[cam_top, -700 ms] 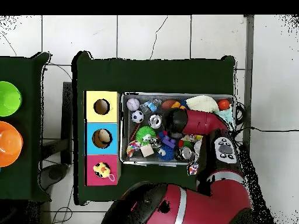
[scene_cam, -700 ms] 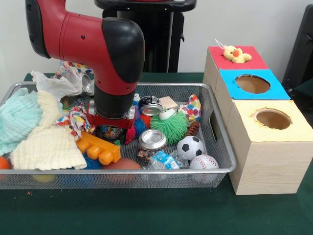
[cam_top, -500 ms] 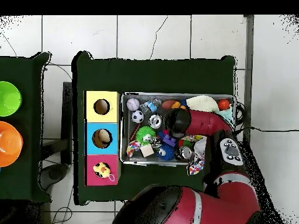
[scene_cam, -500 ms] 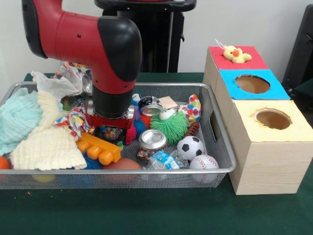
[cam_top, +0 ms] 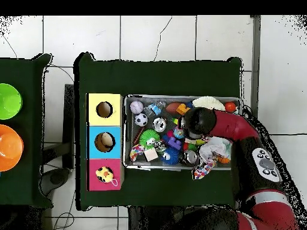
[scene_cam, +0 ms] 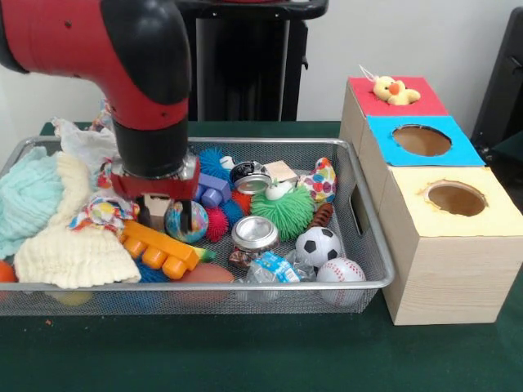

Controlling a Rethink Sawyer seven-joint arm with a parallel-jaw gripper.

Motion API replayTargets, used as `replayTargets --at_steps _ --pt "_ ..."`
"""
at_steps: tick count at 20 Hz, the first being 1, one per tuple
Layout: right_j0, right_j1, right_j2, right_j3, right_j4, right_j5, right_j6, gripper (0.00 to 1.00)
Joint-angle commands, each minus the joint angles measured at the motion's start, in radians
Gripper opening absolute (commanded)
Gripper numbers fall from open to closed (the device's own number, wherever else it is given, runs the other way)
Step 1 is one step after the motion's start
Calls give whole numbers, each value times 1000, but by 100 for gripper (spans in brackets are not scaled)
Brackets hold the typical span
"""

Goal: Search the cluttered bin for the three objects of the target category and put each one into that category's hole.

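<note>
The colourful patterned cloth (scene_cam: 104, 213) is lying in loose crumpled folds (scene_cam: 92, 217), so it will hang down limp and drag over the toys when I pick it up.
The silver wire mesh bin (scene_cam: 372, 245) is full of mixed toys and cloths; it also shows in the overhead view (cam_top: 125, 135). A fluffy yellow duckling (scene_cam: 393, 90) with an orange beak lies on the red top of the box row, outside the bin, and shows in the overhead view (cam_top: 105, 174). I cannot pick out other toy animals for sure in the clutter. My gripper (scene_cam: 170, 214) hangs in the bin's left-middle, open, just over a multicoloured ball (scene_cam: 181, 227) and orange toy blocks (scene_cam: 155, 249). In the overhead view the arm's wrist (cam_top: 199, 120) hides the gripper.
A box row stands beside the bin, with a blue-topped hole (scene_cam: 421, 140) and a yellow-topped hole (scene_cam: 456, 198). The bin holds a soccer ball (scene_cam: 317, 245), a baseball (scene_cam: 341, 271), a green spiky ball (scene_cam: 283, 210), a tin can (scene_cam: 255, 233) and pale cloths (scene_cam: 57, 245).
The arm has swung left in the front view and the gripper has moved with it, uncovering a purple block and a blue spiky ball. The patterned cloth has shifted.
</note>
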Motion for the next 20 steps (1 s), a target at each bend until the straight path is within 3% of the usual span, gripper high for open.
replayTargets --at_steps 1,6,12,15,20 --pt "-42 -122 169 -41 12 319 -312 100" --pt "-91 -103 209 -67 -25 369 -353 100" --pt "-168 -27 212 -203 -207 459 -605 100" --pt "-208 23 219 -257 -292 428 -706 100" --pt "-225 51 204 -287 -370 380 -749 100"
